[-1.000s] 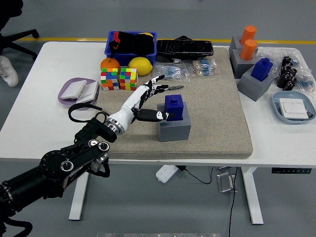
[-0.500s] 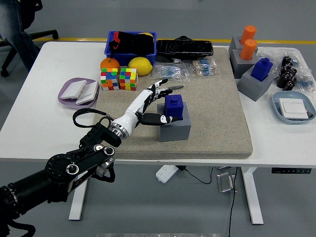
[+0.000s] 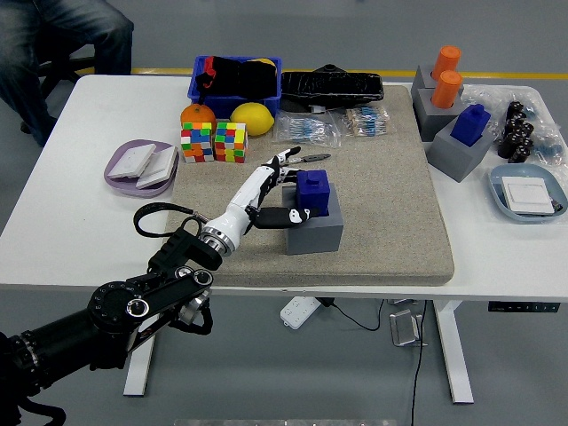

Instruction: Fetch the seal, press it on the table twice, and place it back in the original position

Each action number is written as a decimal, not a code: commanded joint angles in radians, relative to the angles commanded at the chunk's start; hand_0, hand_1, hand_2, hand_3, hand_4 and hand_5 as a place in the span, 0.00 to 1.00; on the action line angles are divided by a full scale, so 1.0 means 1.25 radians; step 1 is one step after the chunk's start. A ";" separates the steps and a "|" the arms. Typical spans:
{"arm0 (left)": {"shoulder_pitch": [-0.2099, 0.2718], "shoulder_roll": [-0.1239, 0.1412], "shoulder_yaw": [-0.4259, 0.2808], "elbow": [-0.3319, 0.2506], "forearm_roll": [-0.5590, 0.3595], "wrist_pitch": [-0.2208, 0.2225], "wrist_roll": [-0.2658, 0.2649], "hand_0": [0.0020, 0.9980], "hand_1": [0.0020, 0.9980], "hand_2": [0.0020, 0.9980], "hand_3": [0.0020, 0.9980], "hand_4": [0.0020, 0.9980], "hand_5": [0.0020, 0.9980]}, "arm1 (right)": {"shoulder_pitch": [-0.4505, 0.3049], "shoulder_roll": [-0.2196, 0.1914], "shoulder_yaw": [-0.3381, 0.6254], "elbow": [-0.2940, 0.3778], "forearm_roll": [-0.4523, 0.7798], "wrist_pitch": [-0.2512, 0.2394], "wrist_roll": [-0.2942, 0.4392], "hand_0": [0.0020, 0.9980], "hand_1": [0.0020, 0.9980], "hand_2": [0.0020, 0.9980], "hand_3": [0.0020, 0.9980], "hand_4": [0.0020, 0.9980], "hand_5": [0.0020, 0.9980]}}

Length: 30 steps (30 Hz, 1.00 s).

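Note:
The holder's grey rim [image 3: 335,210] goes around the seal's base, so the blue seal [image 3: 312,190] will come out and show a square hollow in its holder when I lift it.
The blue seal [image 3: 315,192] stands upright in its grey block holder [image 3: 314,228] on the tan mat [image 3: 373,195]. My left hand [image 3: 279,188], white with black joints, reaches in from the lower left and lies against the seal's left side. Its fingers are spread, with the thumb along the holder's front left and the other fingers [image 3: 283,162] just behind the seal. They are not closed on it. My right arm is out of sight.
Two colour cubes [image 3: 214,142], an orange and a lemon [image 3: 252,118] sit behind my hand, with a blue bin [image 3: 236,78] beyond. A purple dish [image 3: 139,165] is at the left. More seals in grey holders [image 3: 458,142] stand at the right. A person sits at the top left.
My left hand has moved right, from a little short of the seal to right up against it. A person has come into view at the top left.

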 joint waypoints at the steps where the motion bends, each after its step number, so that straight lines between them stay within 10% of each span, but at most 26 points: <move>1: 0.000 -0.001 0.002 0.000 0.000 0.000 0.001 0.89 0.76 0.74 0.97 0.88 0.00 | 0.000 0.000 -0.001 0.000 0.000 0.000 0.000 0.95 0.82 0.81 0.81 0.89 0.51; 30: -0.001 -0.016 0.005 0.013 0.001 0.063 -0.025 0.84 0.57 0.53 0.91 0.72 0.00 | -0.002 0.002 0.003 0.003 -0.003 -0.001 0.001 0.95 0.81 0.81 0.81 0.89 0.51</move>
